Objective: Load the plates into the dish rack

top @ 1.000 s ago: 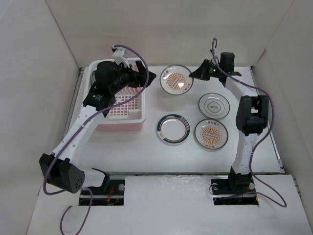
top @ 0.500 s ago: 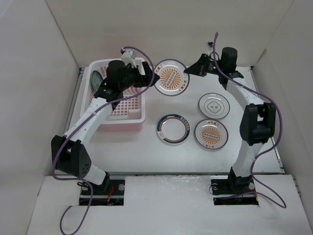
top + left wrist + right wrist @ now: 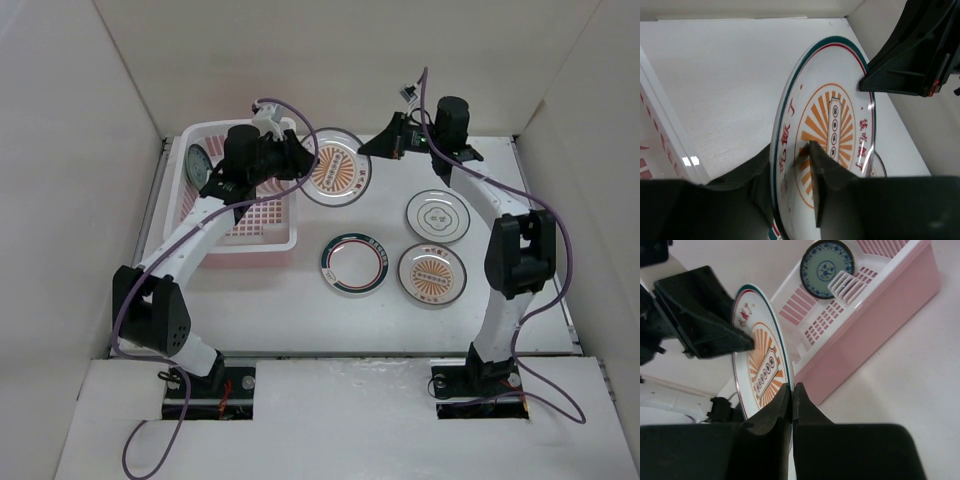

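Observation:
My right gripper needs to open and move back from the orange sunburst plate's far rim (image 3: 367,176), which it is still pinching, before my left gripper stands the plate next to the dark teal plate.
An orange sunburst plate (image 3: 336,170) hangs tilted on edge above the table, just right of the dish rack (image 3: 262,240). My left gripper (image 3: 305,166) is shut on its left rim, and the left wrist view shows the fingers (image 3: 821,170) clamping the plate (image 3: 832,70). My right gripper (image 3: 369,150) is shut on the opposite rim, its fingertips (image 3: 785,392) pinching the plate (image 3: 760,365). A dark teal plate (image 3: 197,160) stands upright in the pink rack (image 3: 880,305). Flat on the table lie a green-rimmed plate (image 3: 353,264), a grey-rimmed plate (image 3: 437,216) and a second sunburst plate (image 3: 432,273).
White walls enclose the table on the left, back and right. The rack's upright white divider ribs (image 3: 847,282) stand beside the teal plate (image 3: 827,262). Purple cables loop off both arms.
The right gripper has carried the sunburst plate left toward the rack. The left gripper swung from over the rack to the plate and closed on its left rim.

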Controlling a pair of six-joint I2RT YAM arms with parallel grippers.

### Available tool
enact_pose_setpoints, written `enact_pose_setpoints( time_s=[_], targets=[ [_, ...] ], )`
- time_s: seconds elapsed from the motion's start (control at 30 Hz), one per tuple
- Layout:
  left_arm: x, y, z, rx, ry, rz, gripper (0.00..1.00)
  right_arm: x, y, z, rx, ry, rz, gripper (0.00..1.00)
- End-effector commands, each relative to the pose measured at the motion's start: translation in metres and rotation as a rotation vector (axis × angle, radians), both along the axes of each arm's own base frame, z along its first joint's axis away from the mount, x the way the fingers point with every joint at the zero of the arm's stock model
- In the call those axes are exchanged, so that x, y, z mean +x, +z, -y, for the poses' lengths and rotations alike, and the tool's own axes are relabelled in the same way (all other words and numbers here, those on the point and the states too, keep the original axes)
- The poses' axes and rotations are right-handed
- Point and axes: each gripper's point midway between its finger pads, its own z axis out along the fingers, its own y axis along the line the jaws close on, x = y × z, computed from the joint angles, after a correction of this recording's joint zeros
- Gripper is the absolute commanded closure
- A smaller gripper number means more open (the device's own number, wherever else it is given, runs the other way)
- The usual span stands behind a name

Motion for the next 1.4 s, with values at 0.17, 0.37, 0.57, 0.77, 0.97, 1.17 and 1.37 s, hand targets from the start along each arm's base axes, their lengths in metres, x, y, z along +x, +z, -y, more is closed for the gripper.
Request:
enact_pose_setpoints(
  time_s=[0.17, 0.37, 0.57, 0.77, 0.97, 1.17, 1.37],
  targets=[
    [-0.010, 0.034, 0.010, -0.082, -0.095, 0.102, 1.00, -0.026, 0.043, -0.012, 0.039, 0.073, 0.141, 1.00],
    [-0.020, 0.066, -0.003, -0.079, -0.049, 0.175, 1.00, -0.028, 0.046, -0.017, 0.045, 0.084, 0.164, 0.00],
    [-0.006, 0.098, -0.066, 0.195, 0.217, 0.266, 1.00, -0.013, 0.019, 0.001, 0.005, -0.020, 0.120, 0.00],
    [-0.004, 0.129, -0.133, 0.363, 0.496, 0.431, 1.00, -0.001, -0.005, 0.009, -0.102, -0.166, 0.098, 0.00],
    [0.000, 0.121, -0.174, 0.524, 0.632, 0.572, 1.00, -0.022, -0.027, -0.009, -0.156, -0.164, 0.056, 0.00],
    [0.034, 0.105, -0.218, 0.604, 0.741, 0.557, 1.00, -0.048, -0.027, -0.027, -0.246, -0.199, 0.121, 0.00],
    [0.067, 0.078, -0.251, 0.642, 0.833, 0.511, 1.00, -0.059, -0.032, -0.039, -0.268, -0.192, 0.107, 0.00]
  ],
)
